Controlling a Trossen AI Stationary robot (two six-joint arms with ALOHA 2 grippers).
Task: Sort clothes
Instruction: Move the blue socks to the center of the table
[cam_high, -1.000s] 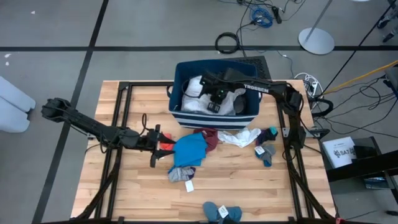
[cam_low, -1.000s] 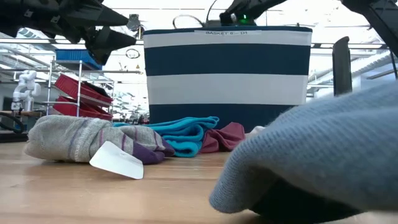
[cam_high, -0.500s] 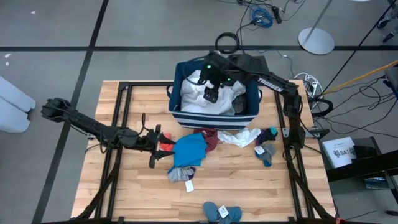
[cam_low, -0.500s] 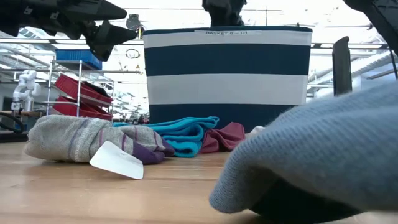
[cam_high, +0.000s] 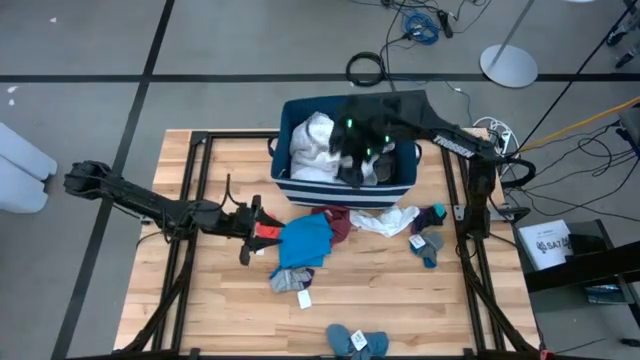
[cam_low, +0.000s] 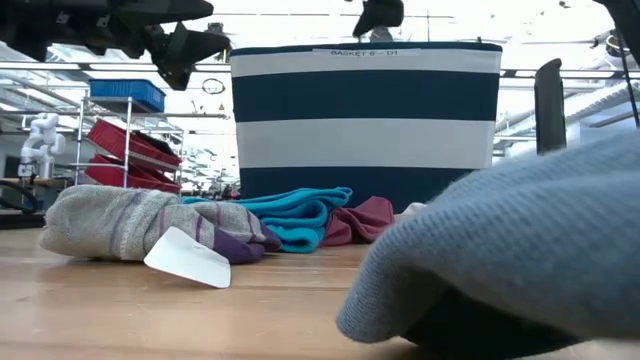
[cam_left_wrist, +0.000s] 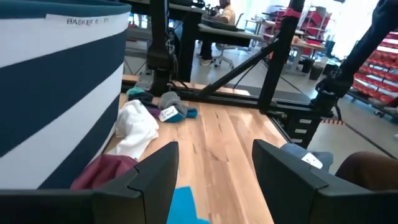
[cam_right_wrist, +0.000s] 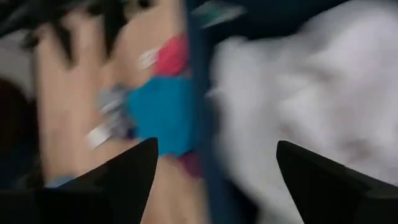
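Note:
My right gripper should now move toward the blue-grey socks (cam_high: 339, 337) until its open fingers are around the socks' fabric (cam_high: 375, 344), because the socks lie clear of the pile at the near edge.
The navy, white-striped bin (cam_high: 300, 188) stands at the table's far middle with a large white garment (cam_high: 310, 148) and a dark one (cam_high: 385, 165) inside. My right gripper (cam_high: 355, 165) hangs open above the bin, holding nothing; the white garment (cam_right_wrist: 298, 93) lies below it. In front of the bin lie a blue garment (cam_high: 305, 240), a maroon piece (cam_high: 340, 222), a small white piece (cam_high: 392, 220) and a grey sock (cam_high: 290, 280). My left gripper (cam_high: 262, 230) is open and level just left of the blue garment, nothing between its fingers (cam_left_wrist: 155, 174).
Teal and grey socks (cam_high: 428, 238) lie right of the pile, and blue-grey socks (cam_high: 357, 342) lie at the near edge. A white tag (cam_low: 188, 258) rests by the grey sock (cam_low: 120, 222). Bare wood shows at the table's left and near right.
My right gripper has risen out of the bin and now hangs well above it, shifted slightly toward the right. The white garment stays in the bin, heaped toward its left side.

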